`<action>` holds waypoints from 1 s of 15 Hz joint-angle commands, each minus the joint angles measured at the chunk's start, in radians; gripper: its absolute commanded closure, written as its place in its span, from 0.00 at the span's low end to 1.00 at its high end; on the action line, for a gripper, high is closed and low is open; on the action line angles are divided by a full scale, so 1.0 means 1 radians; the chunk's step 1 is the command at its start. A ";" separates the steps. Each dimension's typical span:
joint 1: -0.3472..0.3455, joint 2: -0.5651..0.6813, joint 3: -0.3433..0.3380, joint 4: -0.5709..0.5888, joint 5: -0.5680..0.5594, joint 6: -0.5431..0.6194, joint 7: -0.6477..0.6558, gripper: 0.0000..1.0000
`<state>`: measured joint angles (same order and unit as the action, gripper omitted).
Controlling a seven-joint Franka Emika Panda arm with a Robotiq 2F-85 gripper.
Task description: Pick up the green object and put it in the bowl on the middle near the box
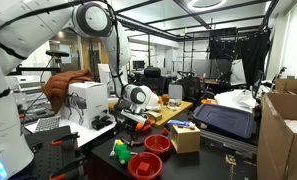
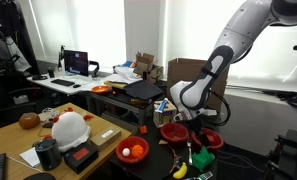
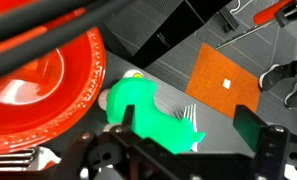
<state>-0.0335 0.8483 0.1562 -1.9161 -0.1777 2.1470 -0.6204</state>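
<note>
My gripper has a finger over the green object's rounded end [image 3: 136,88], so next I move toward the red bowl [image 3: 68,108] beside it and get my fingers on both sides of that end before I close them.
The green object [image 3: 146,113] is bright green and lumpy. It lies on the dark tabletop over a white fork, beside a red bowl [image 3: 48,75], with the tan box [image 3: 226,82] beyond it. My gripper [image 3: 188,128] is open just above it; the green object sits between the fingers, close to one finger, and the other finger is well clear. In both exterior views the gripper [image 1: 129,124] [image 2: 193,138] hangs over the green object [image 1: 121,152] [image 2: 200,158]. A red bowl [image 1: 158,143] stands next to the box [image 1: 185,137], with another red bowl [image 1: 145,165] nearer the table edge.
Two red bowls [image 2: 174,131] [image 2: 210,141] flank the gripper. A yellow item [image 2: 180,170] lies by the table edge. A red bowl with orange items [image 2: 133,151] sits on the dark tabletop. A white machine [image 1: 86,100] and brown cartons [image 1: 286,140] stand around.
</note>
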 commanded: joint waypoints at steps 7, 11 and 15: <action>-0.011 0.025 0.061 0.045 0.023 -0.097 -0.208 0.00; -0.008 0.023 0.051 0.050 0.018 -0.066 -0.233 0.00; 0.005 0.029 0.028 0.050 -0.003 0.051 -0.203 0.00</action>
<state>-0.0406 0.8744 0.2049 -1.8700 -0.1700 2.1271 -0.8269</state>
